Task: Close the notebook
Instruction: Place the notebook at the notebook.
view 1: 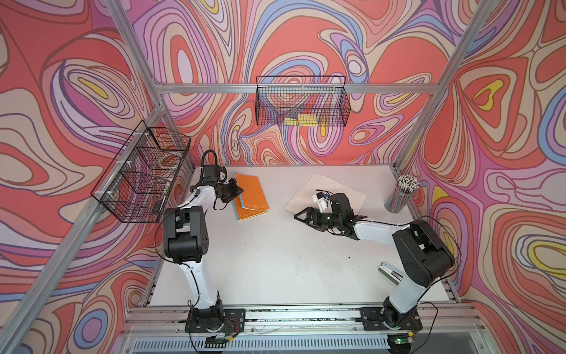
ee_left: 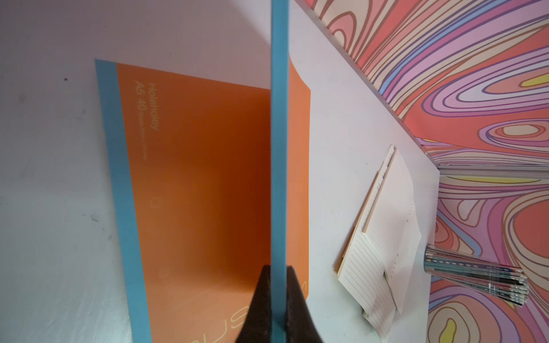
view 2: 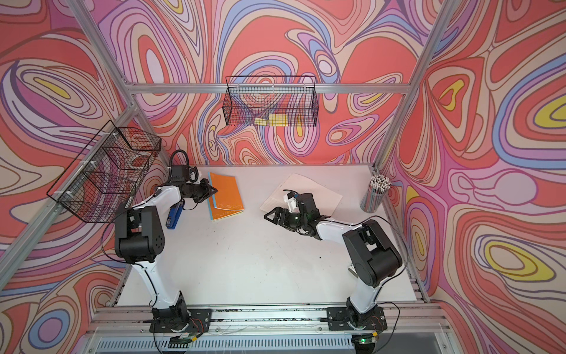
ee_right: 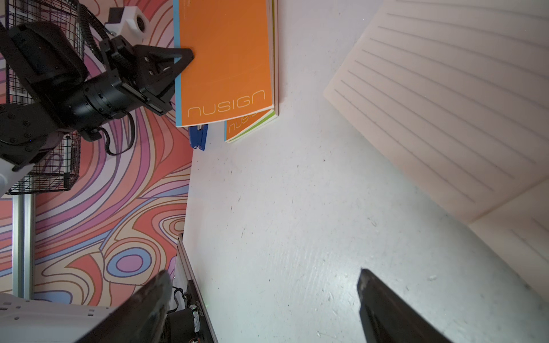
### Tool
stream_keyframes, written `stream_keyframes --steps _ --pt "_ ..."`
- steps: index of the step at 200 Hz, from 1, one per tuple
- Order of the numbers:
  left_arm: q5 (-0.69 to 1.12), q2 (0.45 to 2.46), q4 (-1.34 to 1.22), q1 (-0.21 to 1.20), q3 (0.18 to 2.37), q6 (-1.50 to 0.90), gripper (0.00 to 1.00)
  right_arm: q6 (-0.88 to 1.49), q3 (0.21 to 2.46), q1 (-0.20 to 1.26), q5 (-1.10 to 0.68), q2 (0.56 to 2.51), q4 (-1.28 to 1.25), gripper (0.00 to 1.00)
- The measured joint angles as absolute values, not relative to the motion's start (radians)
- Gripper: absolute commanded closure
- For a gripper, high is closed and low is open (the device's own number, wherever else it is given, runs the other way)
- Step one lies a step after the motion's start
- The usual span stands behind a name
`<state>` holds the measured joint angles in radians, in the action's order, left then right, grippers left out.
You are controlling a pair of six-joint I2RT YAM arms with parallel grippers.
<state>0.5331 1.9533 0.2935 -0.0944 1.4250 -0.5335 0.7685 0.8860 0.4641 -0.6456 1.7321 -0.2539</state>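
Observation:
The held orange notebook's spine [ee_left: 279, 154] lies alongside the lower orange notebook's spine [ee_left: 121, 188], so I should keep lowering with my left gripper until both spines touch, then let go.
A notebook [view 1: 332, 191] lies open at the back right of the white table [view 1: 275, 260], its cream lined pages [ee_right: 445, 98] facing up. My right gripper [view 1: 301, 216] hovers just in front of it, open and holding nothing [ee_right: 264, 276]. At the back left an orange notebook [view 1: 251, 191] with a blue spine strip is held tilted, its spine edge raised above a second orange one [view 1: 254, 216]. My left gripper [view 1: 242, 192] is shut on that blue spine edge [ee_left: 279, 148]. In the left wrist view the strip runs straight between the two black fingertips [ee_left: 263, 285].
A cup of pencils [view 1: 401, 193] stands at the right edge of the table. A blue stapler [view 2: 174, 217] lies under the left arm. A silver stapler [view 1: 390, 272] sits by the right arm's base. Wire baskets hang on the left frame [view 1: 141, 174] and the back rail [view 1: 301, 104].

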Motion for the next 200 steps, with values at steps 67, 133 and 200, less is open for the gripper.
stream_keyframes --steps 67,133,200 --pt "0.446 1.970 0.315 -0.094 1.423 -0.505 1.00 0.772 0.884 0.464 -0.652 1.735 -0.259 0.02" --pt "0.435 2.030 0.342 -0.096 1.423 -0.470 1.00 0.779 0.881 0.464 -0.653 1.750 -0.270 0.02" --pt "0.413 2.036 0.363 -0.096 1.435 -0.448 1.00 0.787 0.879 0.464 -0.657 1.753 -0.286 0.02"
